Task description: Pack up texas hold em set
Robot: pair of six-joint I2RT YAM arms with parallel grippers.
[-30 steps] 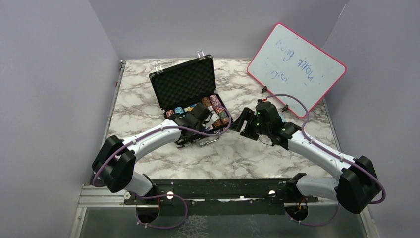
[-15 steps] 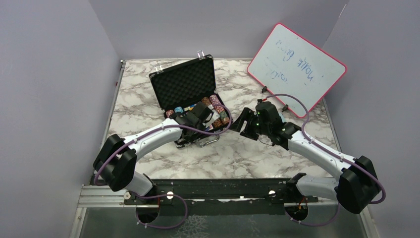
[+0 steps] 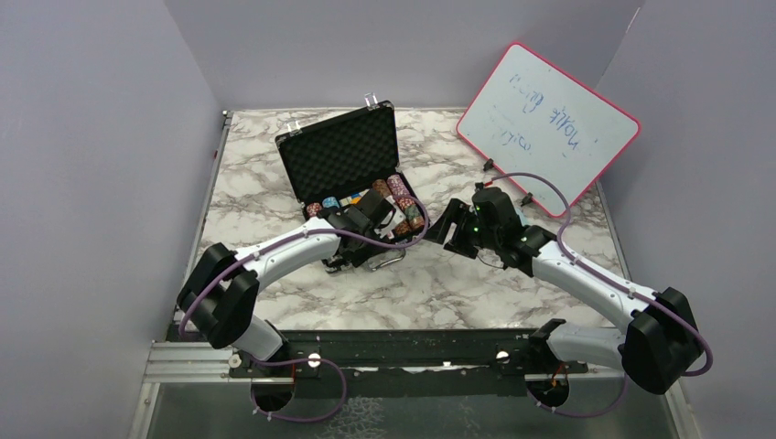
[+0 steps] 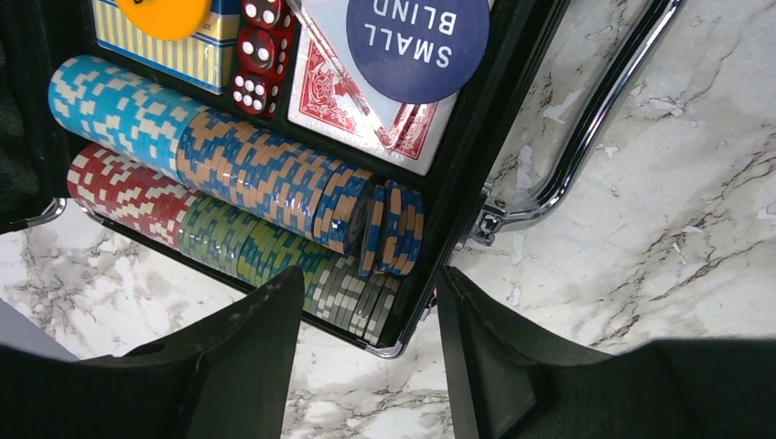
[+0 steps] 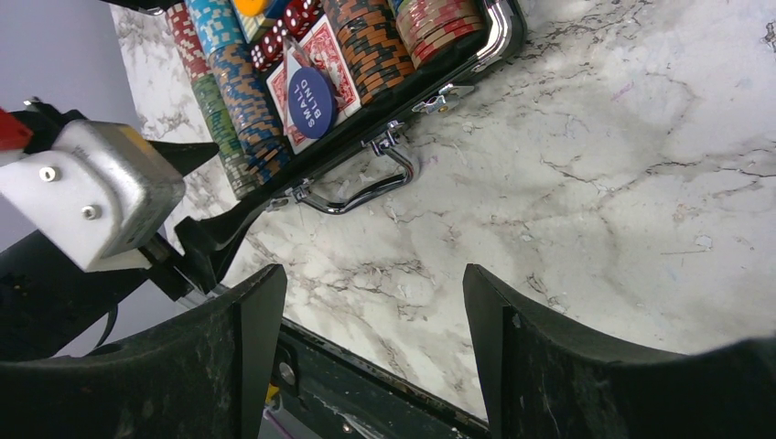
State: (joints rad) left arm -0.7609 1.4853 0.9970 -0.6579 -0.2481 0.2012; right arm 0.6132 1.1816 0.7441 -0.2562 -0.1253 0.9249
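Observation:
I should push the blue chips at the row's end [image 4: 397,230] into line with my left gripper before closing the lid, because they lean crooked beside a gap [image 4: 364,219].
The black briefcase [image 3: 337,154] lies open on the marble, its foam lid up. In the left wrist view its tray holds rows of poker chips [image 4: 265,174], a red-backed card deck [image 4: 322,91], a blue "small blind" button [image 4: 417,37], the orange button [image 4: 165,11] and red dice [image 4: 261,55]. The silver handle [image 4: 586,137] hangs off the front. My left gripper [image 4: 369,274] is open and empty above the tray's corner, over the chip ends. My right gripper [image 5: 373,274] stands open and empty over bare marble, right of the case [image 5: 366,187].
A pink-framed whiteboard [image 3: 547,128] leans at the back right. Purple walls close in three sides. The black base rail [image 3: 393,352] runs along the near edge of the marble table [image 3: 458,288].
My left gripper has opened from shut over the case's near corner. The right arm has not moved.

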